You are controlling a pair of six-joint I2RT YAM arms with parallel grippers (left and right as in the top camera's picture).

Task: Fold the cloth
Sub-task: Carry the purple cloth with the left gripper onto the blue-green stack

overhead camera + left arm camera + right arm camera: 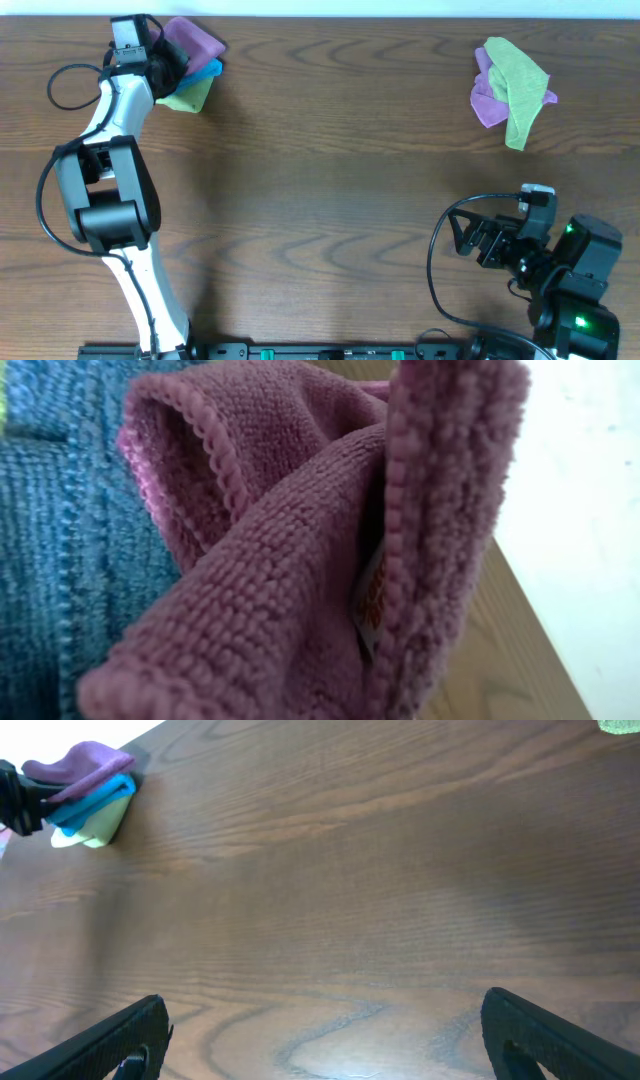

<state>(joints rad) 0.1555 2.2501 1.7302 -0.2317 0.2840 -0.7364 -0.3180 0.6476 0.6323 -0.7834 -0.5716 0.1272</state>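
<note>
The purple cloth (194, 42) is already over the blue cloth (206, 73), so my left gripper should keep laying the purple cloth down and let go once its held edge rests on the stack.
A purple cloth (195, 40) lies on top of a blue cloth (208, 70) and a yellow-green cloth (190, 97) at the table's far left. My left gripper (165, 62) is at the purple cloth's edge and appears shut on it. In the left wrist view the purple cloth (280, 560) fills the frame and hides the fingers, with the blue cloth (50, 540) beside it. My right gripper (478, 240) is open and empty over bare table at the near right; it also shows in the right wrist view (325, 1040). That view shows the stack (85, 765) far off.
A crumpled pile of a green cloth (515, 85) and a purple cloth (487, 100) lies at the far right. The table's far edge (520, 590) runs just behind the left stack.
</note>
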